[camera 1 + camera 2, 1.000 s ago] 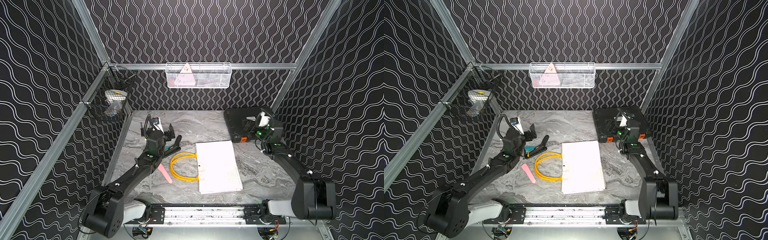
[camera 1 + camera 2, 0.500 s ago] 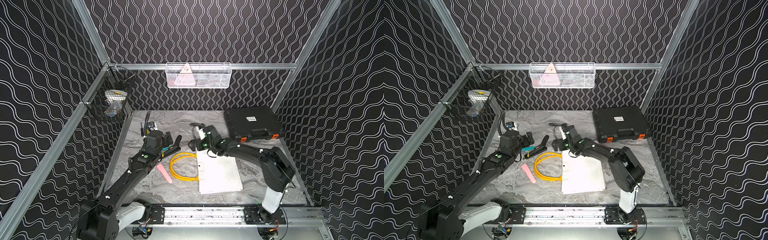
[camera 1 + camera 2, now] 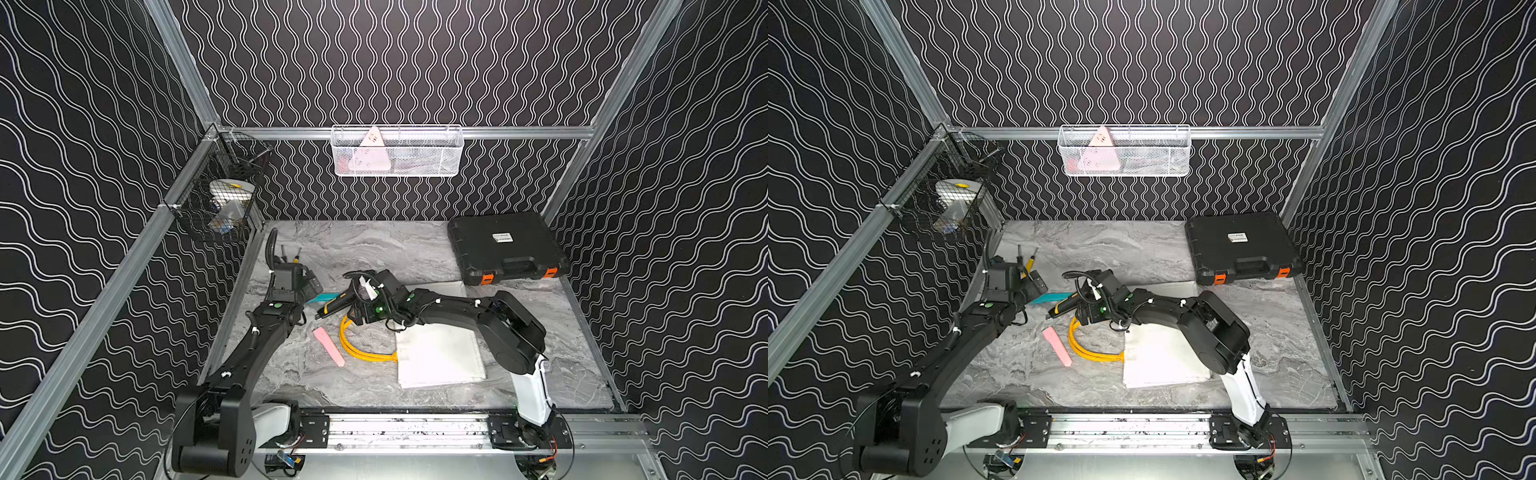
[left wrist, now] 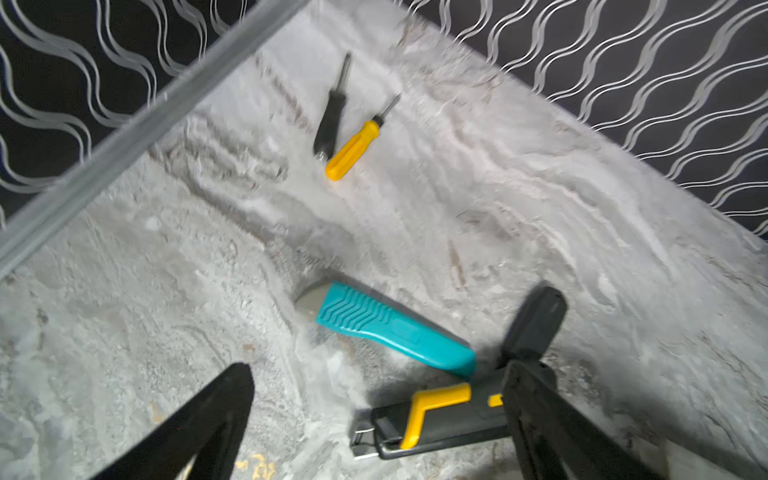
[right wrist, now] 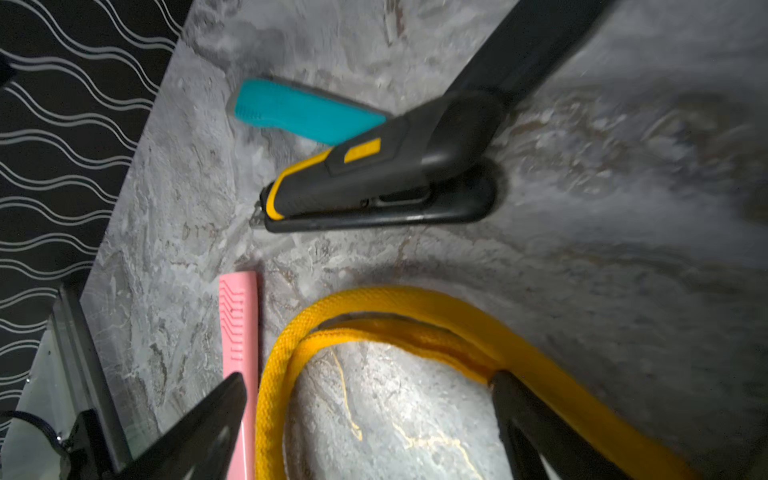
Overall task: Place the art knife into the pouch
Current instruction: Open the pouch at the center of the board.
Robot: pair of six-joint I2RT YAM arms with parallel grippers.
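Observation:
A dark gap (image 5: 376, 316) shows between the stacked yellow loop handles. The upper handle (image 5: 400, 300) will therefore come up alone when I lift, and the other handle will stay lying.
The white pouch (image 3: 440, 353) (image 3: 1163, 357) lies flat, its yellow loop handles (image 3: 361, 353) (image 5: 395, 307) to its left. Two knives lie nearby, a teal one (image 3: 326, 298) (image 4: 386, 328) and a pink one (image 3: 328, 351) (image 5: 239, 324), and a black-and-yellow stapler (image 3: 334, 305) (image 4: 436, 419). I cannot tell which is the art knife. My left gripper (image 3: 311, 287) (image 4: 382, 374) hangs open above the teal knife and the black-and-yellow stapler, holding nothing. My right gripper (image 3: 358, 318) (image 5: 370, 380) is open low over the handle loop. One of its fingers is by the pink knife, the other over the rope.
A black hard case (image 3: 507, 245) with orange latches sits at the back right. A yellow screwdriver (image 4: 353, 149) and a black one (image 4: 330, 120) lie at the back left. A white wire basket (image 3: 397, 151) hangs on the back wall, a black mesh basket (image 3: 220, 203) on the left wall.
My right arm has swung from over the black case at the back right to the pouch handles in the middle. The left gripper has moved down and sideways over the teal knife and the stapler.

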